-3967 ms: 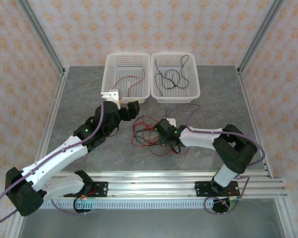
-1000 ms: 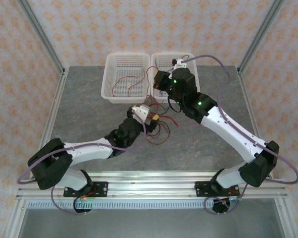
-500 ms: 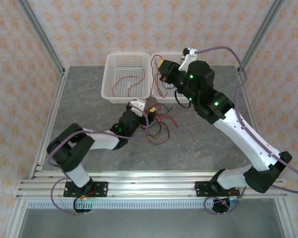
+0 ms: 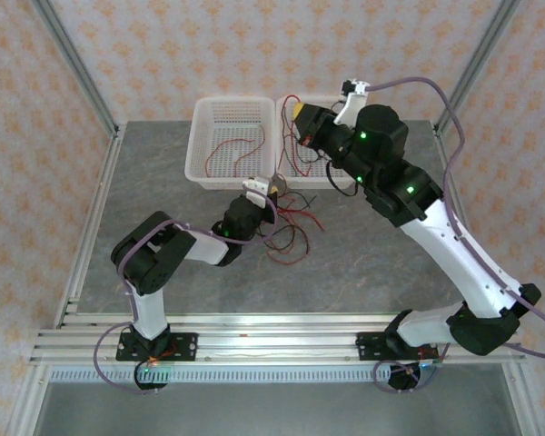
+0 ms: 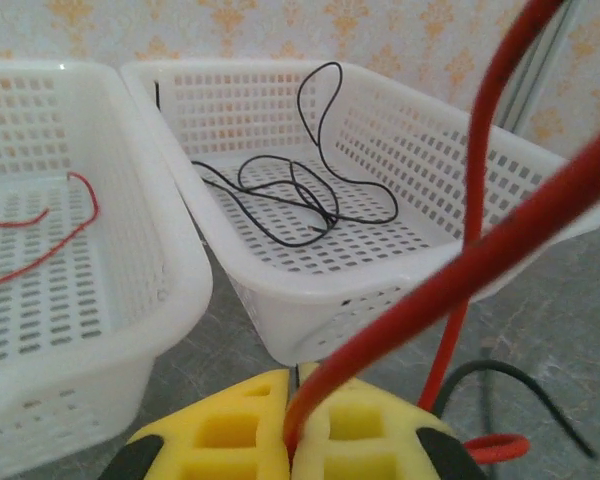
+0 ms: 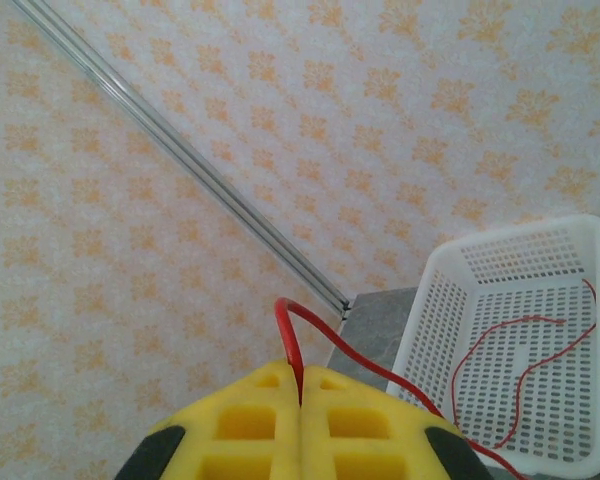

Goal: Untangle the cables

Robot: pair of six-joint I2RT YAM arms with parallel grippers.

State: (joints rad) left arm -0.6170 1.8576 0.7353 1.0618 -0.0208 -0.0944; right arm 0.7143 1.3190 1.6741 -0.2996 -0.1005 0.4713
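Observation:
The red cable is hanging over the black cable's basket (image 4: 312, 162). My left gripper should free it, and my right gripper should carry it over the red cable's basket (image 4: 232, 143).
A tangle of red and black cables (image 4: 291, 229) lies on the grey table in front of the two baskets. My left gripper (image 4: 271, 188) sits low at the tangle's far edge. Its yellow pads (image 5: 230, 430) are shut on a red cable (image 5: 450, 275) that rises steeply up to the right. My right gripper (image 4: 296, 116) hangs high above the baskets, shut on a red cable (image 6: 292, 330) that loops out of its pads (image 6: 350, 420) and runs down toward the table.
The left white basket (image 4: 200, 136) holds one red cable (image 4: 236, 150). The right white basket (image 5: 280, 310) holds a black cable (image 5: 290, 190) and stands just ahead of my left gripper. Metal frame posts stand at the table's corners.
My left gripper has shut on a red cable and edged toward the baskets. My right gripper has risen a lot and drifted right, still holding its red cable.

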